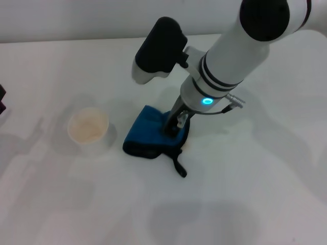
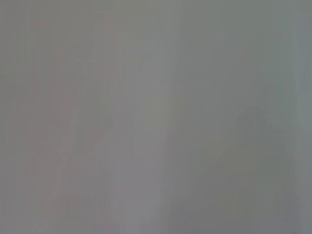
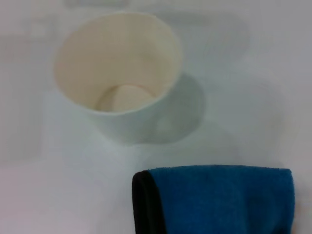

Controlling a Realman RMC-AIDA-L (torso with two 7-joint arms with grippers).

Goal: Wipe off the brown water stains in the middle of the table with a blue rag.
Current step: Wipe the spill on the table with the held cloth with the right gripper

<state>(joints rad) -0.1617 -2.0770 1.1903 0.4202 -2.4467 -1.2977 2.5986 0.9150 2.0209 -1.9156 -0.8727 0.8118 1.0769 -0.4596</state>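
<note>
A faint brown stain [image 1: 184, 146] shows beyond the edge of the blue rag, and the paper cup stands close ahead. My right gripper should therefore wipe back over the stain [image 1: 186, 148].
The blue rag [image 1: 145, 133] lies bunched on the white table [image 1: 255, 194] near the middle, its black loop tab trailing toward the front. My right gripper [image 1: 173, 125] comes down from the upper right and is shut on the rag's right part, pressing it to the table. The brown water stains are almost wholly hidden under the rag; only a faint tan trace [image 1: 187, 145] shows at its right edge. In the right wrist view the blue rag [image 3: 219, 197] with its black trim fills the lower part. A dark piece of my left gripper [image 1: 2, 100] shows at the far left edge.
A white paper cup [image 1: 88, 127] with beige residue inside stands upright just left of the rag; the cup [image 3: 117, 73] also shows in the right wrist view. The left wrist view shows only a plain grey surface.
</note>
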